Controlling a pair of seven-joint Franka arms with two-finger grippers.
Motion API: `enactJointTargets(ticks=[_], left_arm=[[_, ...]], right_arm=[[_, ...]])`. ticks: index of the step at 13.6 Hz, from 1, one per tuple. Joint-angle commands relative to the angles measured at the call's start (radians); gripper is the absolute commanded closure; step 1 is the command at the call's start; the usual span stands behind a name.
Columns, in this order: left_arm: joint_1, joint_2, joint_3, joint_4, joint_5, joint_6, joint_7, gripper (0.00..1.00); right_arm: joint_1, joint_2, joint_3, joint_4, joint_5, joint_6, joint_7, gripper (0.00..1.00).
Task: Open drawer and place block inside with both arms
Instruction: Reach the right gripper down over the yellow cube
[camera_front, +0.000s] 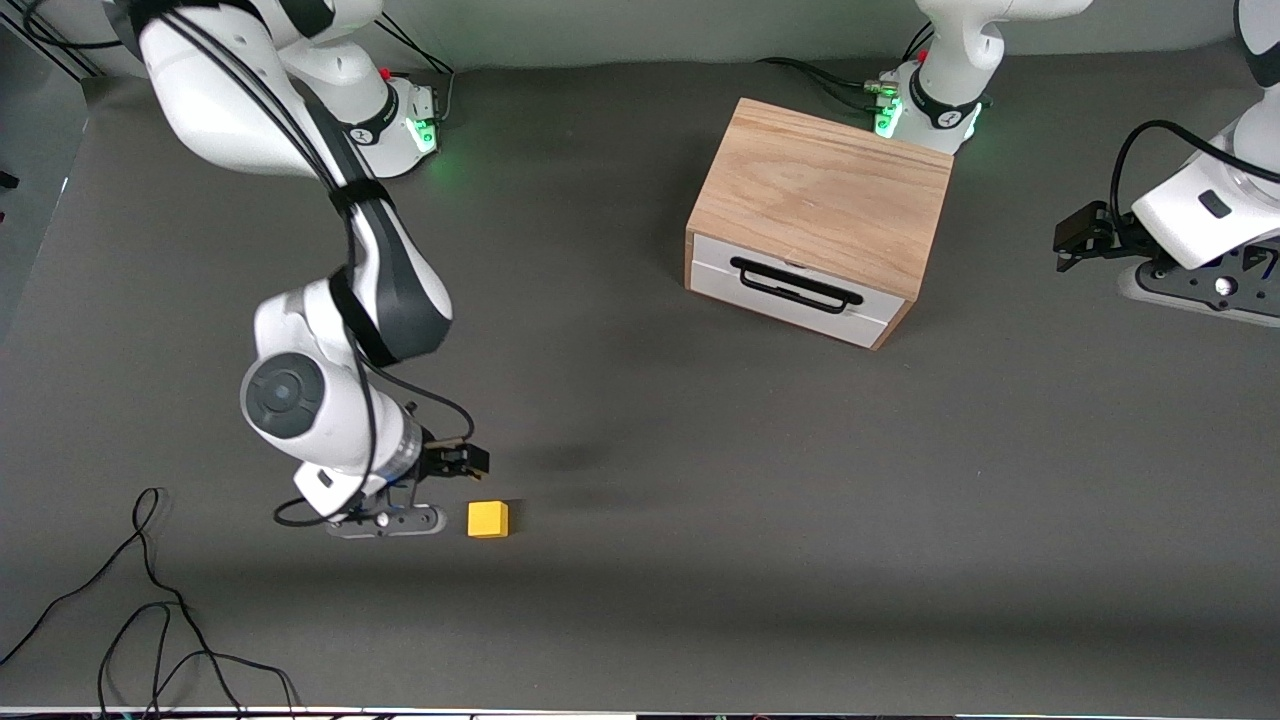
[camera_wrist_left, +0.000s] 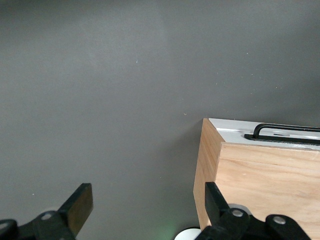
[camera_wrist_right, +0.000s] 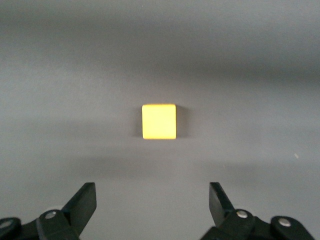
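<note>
Only the upper half (camera_front: 714, 253) will slide straight out when I pull, because a seam (camera_front: 715, 269) goes across the white front behind the black bar handle.
The light oak cabinet (camera_front: 825, 190) stands near the left arm's base, with its white drawer (camera_front: 790, 290) shut and its black bar handle (camera_front: 795, 283) toward the front camera. The yellow block (camera_front: 487, 519) lies on the grey table, nearer the front camera, toward the right arm's end. My right gripper (camera_front: 395, 520) hangs well above the table, not yet down at the block; in the right wrist view it (camera_wrist_right: 152, 190) is open and empty, with the block (camera_wrist_right: 159, 121) ahead of it. My left gripper (camera_front: 1210, 285) waits over the table's left-arm end, open and empty (camera_wrist_left: 148, 192), and sees the cabinet (camera_wrist_left: 260, 185) and handle (camera_wrist_left: 285, 132).
Loose black cables (camera_front: 150, 600) lie on the table at the corner nearest the front camera, toward the right arm's end. The arms' green-lit bases (camera_front: 415, 125) stand along the table's back edge, and one base (camera_front: 930, 110) sits close against the cabinet.
</note>
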Motion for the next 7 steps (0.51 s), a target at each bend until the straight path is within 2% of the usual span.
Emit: enactJointTargets(ticks=[1,4,7], left_arm=[[-0.011,0.015,0.004,0.005,-0.008,-0.019,-0.004,0.0],[-0.011,0.023,0.004,0.005,-0.027,-0.019,-0.021,0.0],[-0.034,0.055,-0.011,0.003,-0.075,-0.017,-0.324,0.0]], right_arm=[[0.004,0.07,-0.003,0.012,0.003,0.09,0.011,0.0],[0.004,0.14,-0.005,0.013,0.0,0.163,0.009,0.0],[0.006,0.191,-0.005,0.018,-0.02,0.216,0.009,0.0]])
